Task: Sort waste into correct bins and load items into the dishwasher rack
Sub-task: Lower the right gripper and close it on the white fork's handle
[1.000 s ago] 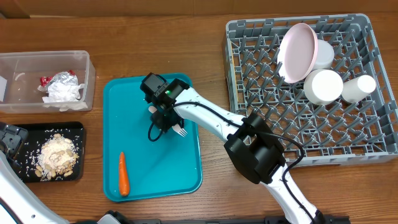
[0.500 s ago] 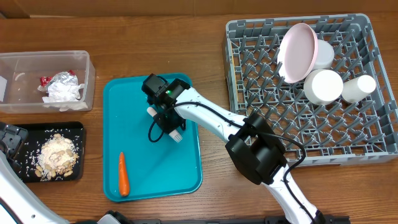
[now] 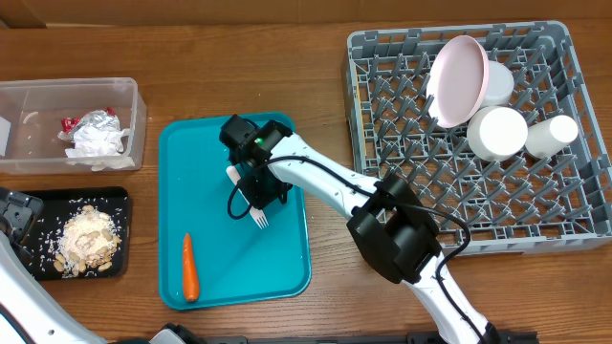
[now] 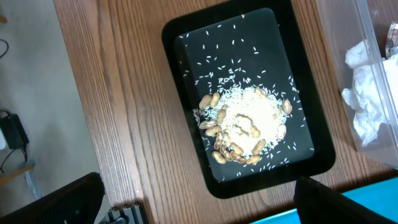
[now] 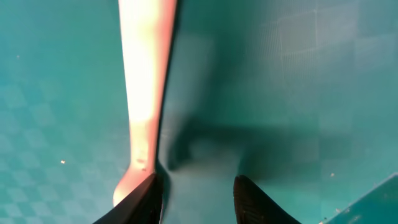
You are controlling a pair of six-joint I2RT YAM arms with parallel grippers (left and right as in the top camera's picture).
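The white fork's handle is outside the fingers of my right gripper, so I should open them and move over until they are on both sides of the base of the fork's head before I close them.
A white plastic fork lies on the teal tray. My right gripper hangs low over its handle. In the right wrist view the handle runs along the outside of the left finger, and the right gripper is open with only tray between its fingers. The grey rack holds the pinkish plate, two bowls and a cup. Napkin and foil lie in the clear tub. My left gripper is open above the black tray of food scraps.
An orange carrot lies on the teal tray's front left part. The black tray sits just in front of the clear tub, near the table's left edge. The rack fills the back right of the wooden table.
The fork's tines have swung from the right of the right gripper round to just in front of it. The gripper itself has barely shifted. The left arm has stayed still.
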